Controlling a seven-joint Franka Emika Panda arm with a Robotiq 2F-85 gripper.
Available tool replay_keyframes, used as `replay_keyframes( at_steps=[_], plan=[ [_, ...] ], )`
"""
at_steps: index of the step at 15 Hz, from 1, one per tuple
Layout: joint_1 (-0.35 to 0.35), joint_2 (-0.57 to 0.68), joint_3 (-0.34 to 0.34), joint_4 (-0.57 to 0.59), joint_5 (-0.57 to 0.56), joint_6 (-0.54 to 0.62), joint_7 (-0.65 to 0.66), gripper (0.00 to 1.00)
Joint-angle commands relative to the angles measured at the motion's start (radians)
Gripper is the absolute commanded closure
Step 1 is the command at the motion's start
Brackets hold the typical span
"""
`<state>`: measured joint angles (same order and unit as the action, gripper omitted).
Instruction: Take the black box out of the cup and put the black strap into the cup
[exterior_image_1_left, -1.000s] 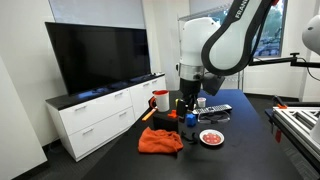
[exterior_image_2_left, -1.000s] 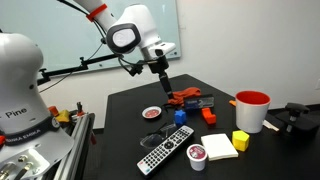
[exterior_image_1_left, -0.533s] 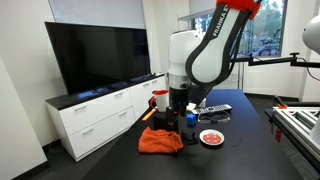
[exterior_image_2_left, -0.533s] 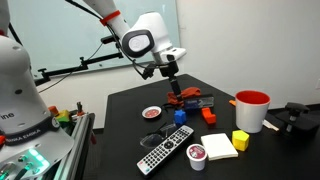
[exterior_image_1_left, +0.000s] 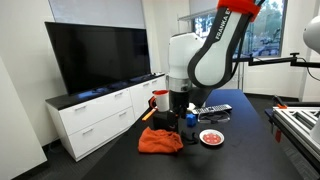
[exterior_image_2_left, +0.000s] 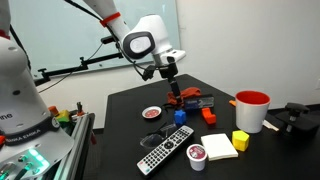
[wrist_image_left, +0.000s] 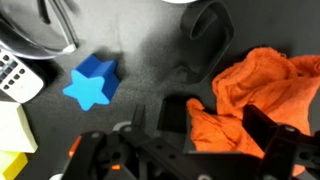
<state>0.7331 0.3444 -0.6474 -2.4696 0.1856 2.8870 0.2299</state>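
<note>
The orange cloth's edge (wrist_image_left: 210, 124) is under my gripper, so next I move back toward the red dish and close on the black strap (wrist_image_left: 216, 45) before I lift it to the cup.
The red cup stands at the table's edge in both exterior views (exterior_image_1_left: 160, 100) (exterior_image_2_left: 252, 109). The black box shows on the table, beside the orange cloth; the upper part of the cup's red inside shows. The black strap (wrist_image_left: 207, 30) lies as a dark loop beside the orange cloth (wrist_image_left: 262, 90), and shows faintly in an exterior view (exterior_image_2_left: 208, 102). My gripper (wrist_image_left: 215, 125) is open and empty. It hangs just above the orange cloth's edge, with cloth showing between the fingers. It is apart from the cup in both exterior views (exterior_image_2_left: 172, 90) (exterior_image_1_left: 181, 108).
A blue star block (wrist_image_left: 92, 82), a remote (exterior_image_2_left: 165, 155), a red dish (exterior_image_2_left: 152, 113), a yellow block (exterior_image_2_left: 240, 140), a white pad (exterior_image_2_left: 218, 146) and a small can (exterior_image_2_left: 197, 156) lie on the black table. A TV on a white cabinet (exterior_image_1_left: 100, 115) stands behind.
Over the last second the arm swung a little toward the orange cloth and lowered the gripper over it. It has moved a little lower in the last half second.
</note>
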Motion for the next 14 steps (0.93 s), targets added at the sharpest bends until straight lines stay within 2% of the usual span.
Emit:
replay_keyframes(
  at_steps=[1,5,8,11,14],
  plan=[
    [-0.156,-0.081,0.153,-0.04,-0.116,0.0,0.024,0.0],
    [-0.326,-0.126,0.343,-0.074,-0.156,-0.011,0.004,0.0],
    [-0.431,-0.152,0.448,-0.089,-0.146,-0.019,-0.012,0.0],
    [-0.511,-0.139,0.518,-0.094,-0.138,0.016,-0.029,0.0],
    [-0.545,-0.11,0.53,-0.098,-0.166,0.048,-0.018,0.0]
  ],
)
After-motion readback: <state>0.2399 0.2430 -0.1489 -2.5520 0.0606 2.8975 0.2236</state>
